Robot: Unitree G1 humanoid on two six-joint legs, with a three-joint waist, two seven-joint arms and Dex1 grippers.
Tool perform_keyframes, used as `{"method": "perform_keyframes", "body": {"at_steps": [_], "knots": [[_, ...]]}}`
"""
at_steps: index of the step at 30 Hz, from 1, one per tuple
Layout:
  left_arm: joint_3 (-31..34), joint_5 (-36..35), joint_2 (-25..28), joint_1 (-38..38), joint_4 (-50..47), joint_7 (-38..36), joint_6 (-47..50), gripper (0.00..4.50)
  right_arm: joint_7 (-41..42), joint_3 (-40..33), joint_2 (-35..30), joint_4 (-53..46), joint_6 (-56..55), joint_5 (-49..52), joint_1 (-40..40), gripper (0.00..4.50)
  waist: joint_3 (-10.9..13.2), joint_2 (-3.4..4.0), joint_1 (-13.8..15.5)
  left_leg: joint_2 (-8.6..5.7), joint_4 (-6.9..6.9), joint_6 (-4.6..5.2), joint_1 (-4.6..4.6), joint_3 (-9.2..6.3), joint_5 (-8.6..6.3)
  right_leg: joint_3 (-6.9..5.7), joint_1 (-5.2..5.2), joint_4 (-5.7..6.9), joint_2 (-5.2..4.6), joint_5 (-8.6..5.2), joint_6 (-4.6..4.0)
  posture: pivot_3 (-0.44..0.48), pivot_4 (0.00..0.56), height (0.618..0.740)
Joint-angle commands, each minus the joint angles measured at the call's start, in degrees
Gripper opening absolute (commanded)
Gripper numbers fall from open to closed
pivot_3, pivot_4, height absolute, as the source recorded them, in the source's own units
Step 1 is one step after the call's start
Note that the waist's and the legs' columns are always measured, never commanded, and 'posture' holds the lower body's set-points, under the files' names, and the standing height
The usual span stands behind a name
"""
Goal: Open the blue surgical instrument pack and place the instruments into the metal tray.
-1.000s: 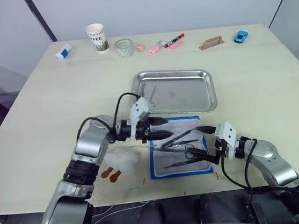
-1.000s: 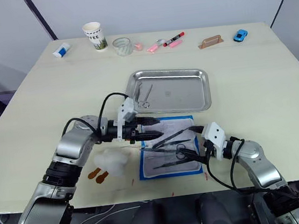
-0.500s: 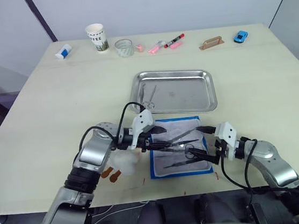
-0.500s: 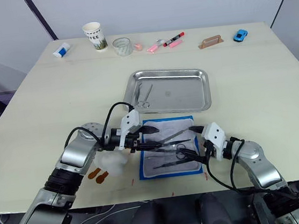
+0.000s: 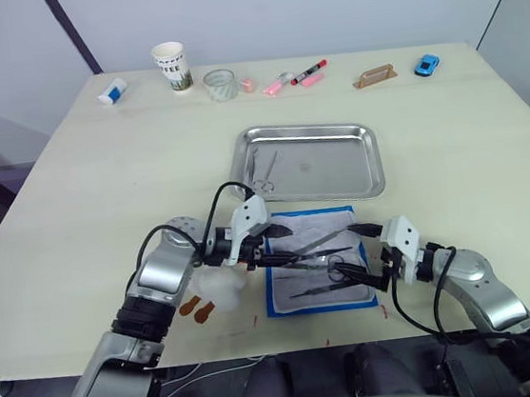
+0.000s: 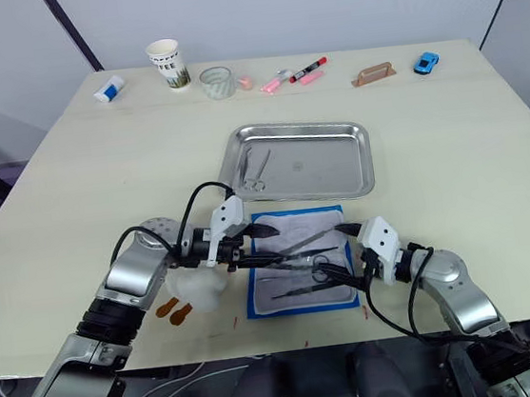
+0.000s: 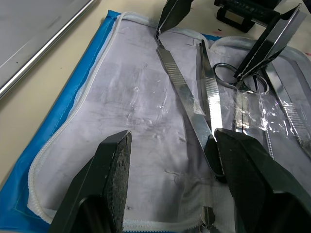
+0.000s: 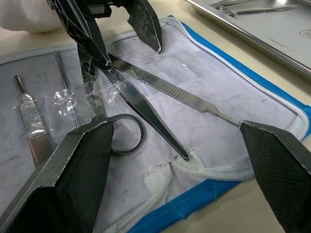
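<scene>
My gripper will pull out the slim scalpel handle [image 7: 183,92], and it will come free alone, because it is only slipped under the clear film [image 7: 257,114] and its blunt end sticks out toward my gripper.
The blue surgical instrument pack [image 5: 296,302] lies unzipped and flat near the table's front edge, whitish lining up. Several instruments rest on the lining: tweezers [image 7: 182,102], ring-handled scissors [image 8: 131,109] and a slim handle [image 8: 29,114], some under clear film. My left gripper [image 5: 272,246] is open over the pack's left side, its fingers astride the near end of the slim handle. My right gripper [image 5: 363,256] is open at the pack's right edge, facing the scissors' rings. The metal tray [image 5: 339,176] stands just behind the pack with one ring-handled instrument [image 5: 262,168] at its left end.
A crumpled white wad [image 5: 219,285] and two brown bits [image 5: 197,310] lie left of the pack. Along the far edge stand a paper cup [image 5: 171,65], a glass [image 5: 219,84], a marker pen [image 5: 309,71], a brown handle [image 5: 375,76] and a blue toy car [image 5: 427,65].
My left gripper has come down from the pack's upper left corner and drawn back a little to the pack's left side. The right arm and the instruments have stayed put.
</scene>
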Motion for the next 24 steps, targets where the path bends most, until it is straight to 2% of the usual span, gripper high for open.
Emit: {"method": "perform_keyframes", "body": {"at_steps": [1,12,13,15,19,24], "knots": [[-0.34,0.56,0.45,-0.24,0.55,-1.00,-0.45,2.89,-0.59,2.16,-0.66,4.03,2.90,-3.54,2.06,4.50,0.00,0.00,0.00,0.00,0.00,0.00,0.00,0.00,0.00,0.00,0.00,0.00,0.00,0.00,0.00,0.000,0.150,0.718],[-0.73,0.67,-0.85,-0.27,-0.14,-0.94,0.42,2.89,-0.69,2.19,-0.77,4.01,2.72,-3.62,2.44,4.50,-0.01,0.00,0.00,0.00,0.00,0.00,0.00,0.00,0.00,0.00,0.00,0.00,0.00,0.00,0.00,0.000,0.150,0.718],[-0.76,0.69,-0.95,-0.26,-0.19,-0.90,0.49,2.50,-0.67,2.19,-0.81,4.02,2.72,-3.64,2.44,4.50,-0.01,0.00,0.00,0.00,0.00,0.00,0.00,0.00,0.00,0.00,0.00,0.00,0.00,0.00,0.00,0.000,0.150,0.718],[-0.81,0.73,-1.09,-0.29,-0.21,-0.87,0.63,2.11,-0.66,2.19,-0.84,4.08,2.71,-3.67,2.42,4.50,-0.01,0.00,0.00,0.00,0.00,0.00,0.00,0.00,0.00,0.00,0.00,0.00,0.00,0.00,0.00,0.000,0.150,0.718],[-0.96,1.17,-1.33,-0.39,-0.14,-0.66,0.55,0.08,-0.60,2.18,-0.93,4.17,2.62,-3.72,2.41,4.50,-0.01,0.00,-0.01,0.00,0.00,0.00,0.00,0.00,0.00,0.00,0.00,0.00,0.00,0.00,0.00,0.000,0.150,0.718],[-1.01,1.54,-1.55,-0.38,-0.14,-0.57,0.48,0.08,-0.59,2.23,-0.95,4.22,2.57,-3.77,2.45,4.50,-0.01,0.00,0.00,0.00,0.00,0.00,0.00,0.00,0.00,0.00,0.00,0.00,0.00,0.00,0.00,0.000,0.150,0.718]]}}
